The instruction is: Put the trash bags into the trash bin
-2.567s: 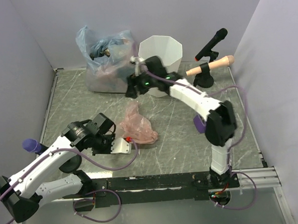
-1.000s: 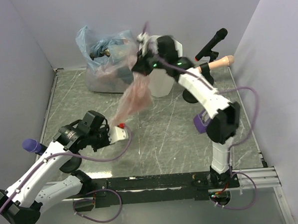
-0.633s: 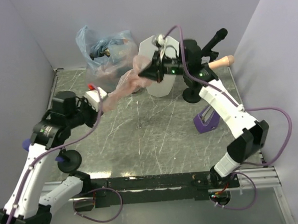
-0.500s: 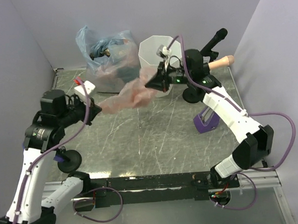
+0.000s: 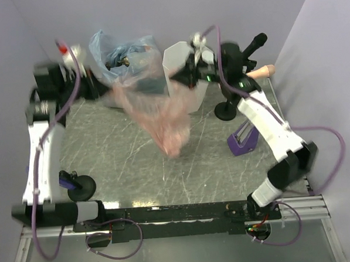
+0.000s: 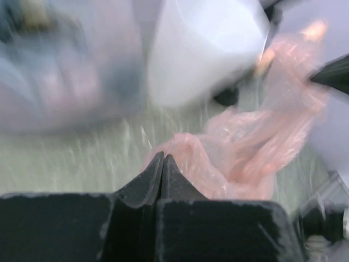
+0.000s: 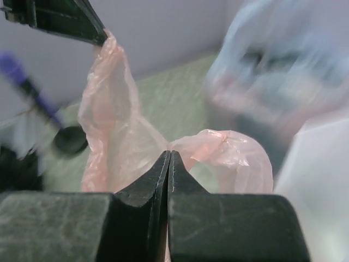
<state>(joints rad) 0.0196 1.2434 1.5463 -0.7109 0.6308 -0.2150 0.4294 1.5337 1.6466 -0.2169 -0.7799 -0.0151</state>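
The pink trash bag (image 5: 164, 121) hangs in a bunch below the robot's left gripper and right gripper, so the robot should swing the bag up high to make it billow open before lining the trash bin.
A thin pink trash bag (image 5: 162, 117) hangs in the air, stretched between both grippers, its body sagging toward the table. My left gripper (image 5: 105, 87) is shut on one edge of the pink trash bag (image 6: 245, 147), high at the far left. My right gripper (image 5: 173, 77) is shut on the opposite edge of the pink trash bag (image 7: 109, 125), just in front of the white faceted trash bin (image 5: 180, 54). The trash bin (image 6: 202, 49) shows blurred beyond the left gripper (image 6: 162, 156). In the right wrist view the right gripper (image 7: 169, 154) faces the left arm's fingers (image 7: 82, 22).
A stuffed clear-bluish bag (image 5: 121, 54) stands left of the bin at the back wall. A black microphone on a stand (image 5: 248, 49), a wooden handle (image 5: 260, 72) and a purple block (image 5: 243, 140) sit at the right. A round black base (image 5: 79, 186) lies near left.
The left arm has swung up and back to the far left, pulling its edge of the pink bag with it. The bag now hangs spread between both grippers, clear of the table.
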